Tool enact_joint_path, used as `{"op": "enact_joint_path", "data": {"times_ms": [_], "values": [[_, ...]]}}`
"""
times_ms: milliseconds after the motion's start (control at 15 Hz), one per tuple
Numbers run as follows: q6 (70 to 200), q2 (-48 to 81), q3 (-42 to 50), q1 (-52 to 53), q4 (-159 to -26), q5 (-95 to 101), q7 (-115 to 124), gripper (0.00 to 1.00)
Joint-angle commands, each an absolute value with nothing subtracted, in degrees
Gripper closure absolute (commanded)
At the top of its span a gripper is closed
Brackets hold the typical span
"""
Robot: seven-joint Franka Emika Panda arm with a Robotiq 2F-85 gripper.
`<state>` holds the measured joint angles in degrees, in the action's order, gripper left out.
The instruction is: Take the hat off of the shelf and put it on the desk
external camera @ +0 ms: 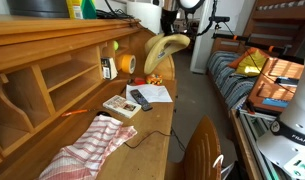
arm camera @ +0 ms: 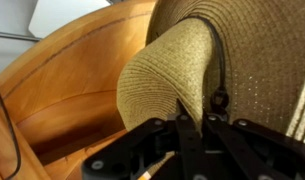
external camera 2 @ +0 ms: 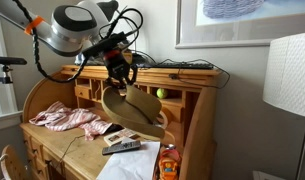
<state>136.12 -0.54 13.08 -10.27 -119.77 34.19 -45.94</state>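
The hat (external camera: 166, 48) hangs out toward the desk's front edge at the desk's far end, so I should swing it back in and lower it at the desk's middle (external camera: 133, 110).
The tan straw hat (external camera: 164, 50) hangs folded from my gripper (external camera: 170, 36), in the air above the far end of the desk (external camera: 142, 135). In an exterior view the hat (external camera 2: 132, 110) droops below the gripper (external camera 2: 120, 72), in front of the cubbyholes and below the shelf (external camera 2: 182, 70). The shelf also runs along the top in an exterior view (external camera: 52, 35). In the wrist view my gripper (arm camera: 192, 122) is shut on the hat's folded brim (arm camera: 167, 75). The hat touches neither the shelf nor the writing surface.
A red-and-white striped cloth (external camera: 90, 148) lies on the desk's near end, also shown in an exterior view (external camera 2: 64, 119). A remote (external camera: 140, 98), papers (external camera: 152, 93) and a small book (external camera: 119, 105) lie under the hat. A white lamp shade (external camera 2: 289, 72) stands close by. A bed (external camera: 247, 75) is beyond.
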Motion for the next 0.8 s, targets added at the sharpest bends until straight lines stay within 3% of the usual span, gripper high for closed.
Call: {"op": "enact_joint_path", "data": {"times_ms": [0, 467, 533, 733], "values": [[141.2, 3.8, 10.9, -9.7, -115.8, 32.7, -52.9, 0.98], [138.4, 4.0, 5.8, -9.8, -111.1, 6.0, -78.0, 0.98], [140.9, 4.4, 6.3, -9.1, -113.7, 11.1, -73.3, 0.93], [139.6, 4.1, 6.2, -9.2, -111.6, 7.9, -76.0, 0.93]]}}
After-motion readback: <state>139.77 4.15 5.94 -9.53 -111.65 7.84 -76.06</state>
